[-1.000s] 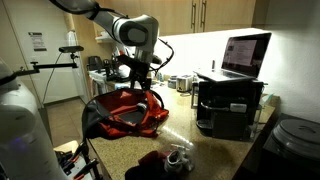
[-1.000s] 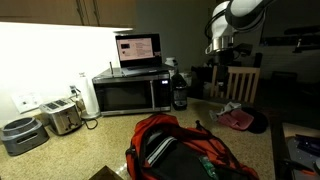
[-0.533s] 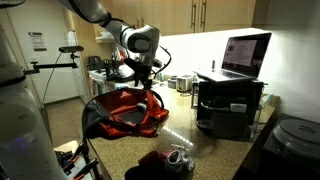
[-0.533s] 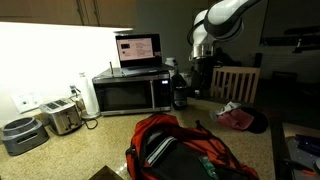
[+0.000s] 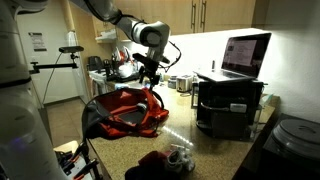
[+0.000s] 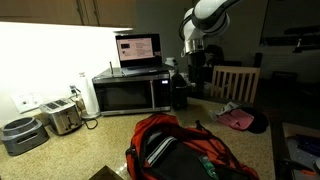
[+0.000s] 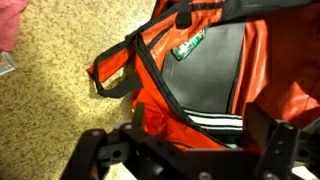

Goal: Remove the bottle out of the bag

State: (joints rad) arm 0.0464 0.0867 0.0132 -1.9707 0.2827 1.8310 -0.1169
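The green bottle (image 7: 187, 46) lies farther along the dark lining while my gripper hangs high over the white-striped edge (image 7: 215, 121), so next I move down toward the green bottle.
The red bag (image 5: 125, 110) with black trim lies slumped on the speckled counter; it fills the foreground in an exterior view (image 6: 185, 150). In the wrist view the bag (image 7: 170, 90) lies with its mouth open, showing a dark lining, a white-striped edge and a green bottle (image 7: 187, 47). My gripper (image 7: 185, 150) hangs open just above that mouth, and its fingers (image 7: 275, 140) hold nothing. In the first exterior view the gripper (image 5: 150, 85) (image 6: 196, 78) hovers over the bag's far end. The bottle is in view; I see it in the opening.
A black microwave (image 5: 230, 105) (image 6: 130, 92) with an open laptop (image 5: 245, 55) on top stands beside the bag. A small dark-red cloth heap (image 5: 155, 160) with a shiny object lies nearer the counter edge. A toaster (image 6: 62, 117) sits far along the counter.
The arm has swung sideways over the bag toward the microwave side. The jaws have stayed open and the bag has not moved.
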